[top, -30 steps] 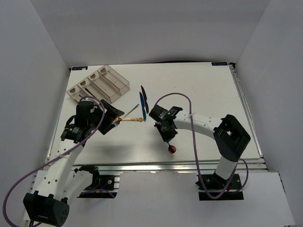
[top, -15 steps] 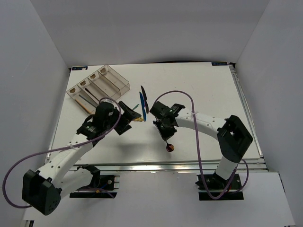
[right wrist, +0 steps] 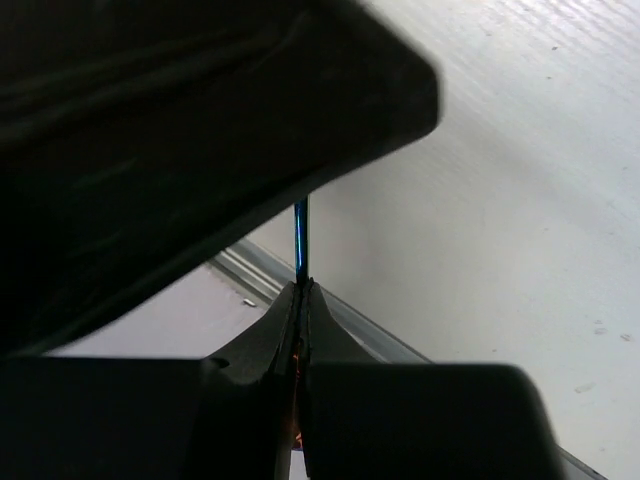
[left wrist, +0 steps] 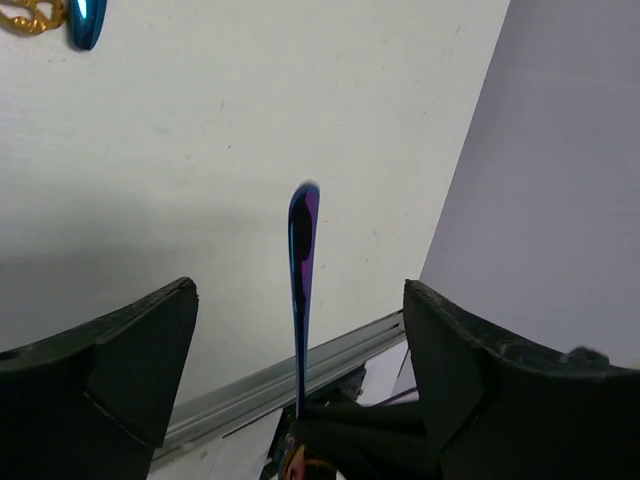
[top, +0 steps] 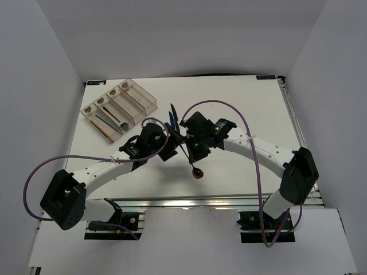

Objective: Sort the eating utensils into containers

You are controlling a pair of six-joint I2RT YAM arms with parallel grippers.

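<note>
Next, I take over the spoon by its handle end (left wrist: 303, 218) with my left gripper, since my right gripper holds it and the tray (top: 118, 109) sits beyond my left gripper.
My right gripper (top: 192, 153) is shut on the thin handle of an iridescent spoon (top: 198, 173), whose bowl hangs toward the table's front. In the right wrist view the handle (right wrist: 301, 240) rises out of the closed fingertips (right wrist: 302, 290). My left gripper (top: 170, 144) is open right beside it; in the left wrist view the spoon (left wrist: 303, 230) stands between its wide fingers (left wrist: 150, 340) without touching them. A gold fork (left wrist: 30, 18) and a blue knife (left wrist: 85, 20) lie beyond. The clear organiser tray (top: 140, 91) sits at the back left.
A blue knife (top: 172, 120) and a black knife (top: 175, 112) lie behind the two grippers. The tray holds a tan chopstick (top: 103, 125) and a black spoon (top: 117, 121). Both cables loop over the arms. The metal table edge (top: 218, 201) runs along the front.
My left arm swung right to the table's middle and now covers the gold fork. My right arm lifted the spoon, and my left arm brought its fingers around the handle.
</note>
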